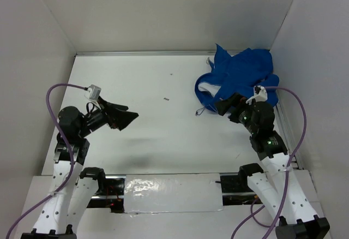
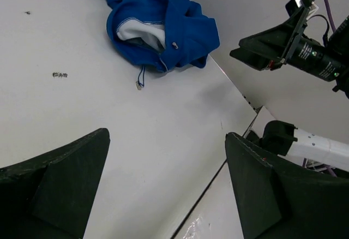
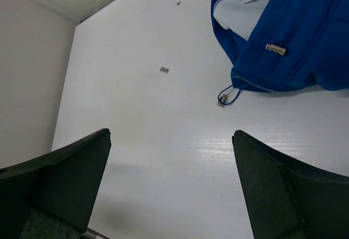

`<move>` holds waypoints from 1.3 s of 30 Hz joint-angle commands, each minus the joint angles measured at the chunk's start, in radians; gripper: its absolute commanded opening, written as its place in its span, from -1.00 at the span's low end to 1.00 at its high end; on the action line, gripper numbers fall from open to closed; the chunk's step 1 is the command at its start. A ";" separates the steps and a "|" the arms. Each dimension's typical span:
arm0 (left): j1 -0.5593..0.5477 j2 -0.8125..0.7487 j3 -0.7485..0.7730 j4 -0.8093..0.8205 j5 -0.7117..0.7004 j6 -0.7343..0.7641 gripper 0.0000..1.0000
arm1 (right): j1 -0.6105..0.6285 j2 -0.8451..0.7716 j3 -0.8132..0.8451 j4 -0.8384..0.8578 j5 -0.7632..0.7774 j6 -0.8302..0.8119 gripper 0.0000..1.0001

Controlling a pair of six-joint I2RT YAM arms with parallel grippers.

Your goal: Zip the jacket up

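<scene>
The blue fold [image 1: 225, 87] beside the pale lining lies clear ahead of the open fingers, so my right gripper should continue over the jacket and close on that fold.
The royal-blue jacket [image 1: 240, 75] lies crumpled at the far right of the white table, its pale lining [image 1: 207, 89] showing at the left side. It also shows in the left wrist view [image 2: 163, 26] and the right wrist view [image 3: 294, 37], where a zipper pull [image 3: 275, 48] and a blue cord with a small end [image 3: 224, 98] show at its edge. My right gripper [image 1: 228, 106] is open and empty, just in front of the jacket. My left gripper [image 1: 122, 118] is open and empty at the left, far from the jacket.
White walls enclose the table on the left, back and right; the jacket lies close to the right wall [image 1: 311, 59]. Small dark specks [image 1: 167, 100] lie on the table's middle. A shiny taped strip [image 1: 169, 192] runs between the arm bases at the near edge.
</scene>
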 commanded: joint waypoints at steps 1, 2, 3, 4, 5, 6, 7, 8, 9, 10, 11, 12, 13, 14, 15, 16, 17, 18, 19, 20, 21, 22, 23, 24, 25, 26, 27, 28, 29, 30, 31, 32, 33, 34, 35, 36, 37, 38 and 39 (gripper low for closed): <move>-0.003 -0.054 0.006 -0.030 -0.081 -0.090 0.99 | 0.011 -0.014 0.033 0.069 0.007 -0.013 1.00; -0.004 -0.062 0.009 -0.034 -0.090 -0.088 0.99 | 0.010 -0.014 0.039 0.069 0.039 -0.008 0.99; -0.003 -0.065 0.007 -0.034 -0.081 -0.076 0.99 | 0.011 -0.012 0.044 0.058 0.064 -0.003 0.99; -0.004 -0.074 0.002 -0.010 -0.061 -0.088 0.99 | 0.011 0.003 0.053 0.054 0.105 0.000 0.99; -0.004 -0.074 0.002 -0.010 -0.049 -0.097 0.99 | 0.011 0.003 0.059 0.049 0.125 0.000 0.99; -0.003 -0.077 -0.010 0.002 -0.042 -0.109 0.99 | 0.011 0.012 0.065 0.045 0.142 -0.006 0.99; -0.003 -0.085 -0.016 0.005 -0.041 -0.120 0.99 | 0.013 0.041 0.090 0.031 0.176 -0.006 1.00; -0.004 -0.089 -0.022 0.005 -0.048 -0.145 0.99 | 0.010 0.060 0.105 -0.010 0.211 0.004 0.99; -0.003 -0.097 -0.037 0.005 -0.065 -0.148 0.98 | 0.008 0.084 0.122 -0.033 0.284 0.012 0.99; -0.003 -0.100 -0.045 0.037 -0.065 -0.145 0.99 | 0.007 0.136 0.160 -0.060 0.311 0.014 0.99; -0.003 -0.102 -0.051 0.050 -0.058 -0.134 0.99 | 0.002 0.165 0.176 -0.093 0.329 0.009 0.99; -0.004 -0.100 -0.065 0.056 -0.050 -0.140 0.99 | -0.001 0.226 0.191 -0.104 0.363 0.009 0.99; -0.003 -0.096 -0.070 0.059 -0.046 -0.146 0.99 | -0.010 0.267 0.217 -0.115 0.379 0.024 0.99; -0.003 -0.088 -0.071 0.058 -0.039 -0.148 0.99 | -0.024 0.305 0.228 -0.130 0.391 0.030 0.99; -0.004 -0.071 -0.068 0.055 -0.021 -0.140 0.99 | -0.033 0.401 0.258 -0.138 0.430 0.047 0.99; -0.004 -0.057 -0.062 0.047 -0.016 -0.114 0.99 | -0.042 0.455 0.286 -0.176 0.443 0.082 0.99; -0.004 -0.044 -0.045 0.026 -0.007 -0.102 0.99 | -0.059 0.507 0.308 -0.189 0.443 0.073 0.99; -0.003 -0.022 -0.039 0.018 -0.001 -0.093 0.99 | -0.062 0.622 0.356 -0.199 0.454 0.070 0.99; -0.003 -0.013 -0.036 0.018 -0.001 -0.087 0.99 | -0.066 0.678 0.380 -0.219 0.464 0.075 0.99; -0.003 0.001 -0.037 0.018 0.004 -0.087 0.99 | -0.072 0.778 0.400 -0.216 0.468 0.067 0.99; -0.004 0.009 -0.040 0.021 0.008 -0.084 0.99 | -0.078 0.822 0.448 -0.215 0.469 0.063 0.99; -0.004 0.012 -0.044 0.025 0.010 -0.080 0.99 | -0.084 0.872 0.476 -0.216 0.469 0.061 0.99; -0.003 0.018 -0.048 0.030 0.014 -0.077 0.99 | -0.084 0.915 0.504 -0.212 0.471 0.038 0.99; -0.003 0.021 -0.050 0.036 0.014 -0.071 0.99 | -0.090 1.002 0.569 -0.216 0.469 0.035 0.99; -0.003 0.023 -0.050 0.036 0.002 -0.070 0.99 | -0.093 1.044 0.605 -0.233 0.475 0.030 0.99; -0.006 0.021 -0.050 0.033 -0.010 -0.068 0.98 | -0.095 1.127 0.639 -0.238 0.486 0.024 0.99; -0.006 0.021 -0.051 0.026 -0.021 -0.062 0.99 | -0.092 1.169 0.707 -0.247 0.509 0.029 0.99; -0.004 0.018 -0.050 0.021 -0.041 -0.061 0.99 | -0.090 1.208 0.745 -0.286 0.547 0.033 0.99; -0.004 0.013 -0.051 0.019 -0.048 -0.057 0.99 | -0.092 1.285 0.786 -0.316 0.558 0.041 0.99; -0.006 0.012 -0.053 0.019 -0.053 -0.054 0.99 | -0.090 1.313 0.858 -0.342 0.567 0.053 0.95; -0.004 0.009 -0.056 0.018 -0.073 -0.051 0.99 | -0.086 1.336 0.878 -0.356 0.575 0.053 0.87; -0.006 0.004 -0.056 0.018 -0.081 -0.051 0.99 | -0.082 1.357 0.887 -0.344 0.570 0.053 0.78; -0.006 0.003 -0.057 0.018 -0.088 -0.051 0.99 | -0.082 1.358 0.889 -0.330 0.563 0.049 0.43; -0.006 0.004 -0.053 0.018 -0.091 -0.047 0.99 | -0.082 1.353 0.882 -0.290 0.554 0.046 0.21; -0.007 0.006 -0.053 0.018 -0.099 -0.042 0.99 | -0.081 1.333 0.863 -0.269 0.535 0.034 -0.32; -0.007 0.010 -0.051 0.018 -0.096 -0.041 0.99 | -0.082 1.319 0.852 -0.233 0.525 0.027 -0.82; -0.006 0.012 -0.048 -0.010 -0.098 -0.039 0.99 | -0.082 1.303 0.843 -0.224 0.518 0.024 -1.00; -0.006 0.019 -0.047 -0.011 -0.096 -0.039 0.98 | -0.082 1.269 0.834 -0.216 0.511 0.020 -1.00; -0.006 0.023 -0.045 -0.013 -0.095 -0.037 0.99 | -0.078 1.247 0.813 -0.212 0.506 0.012 -1.00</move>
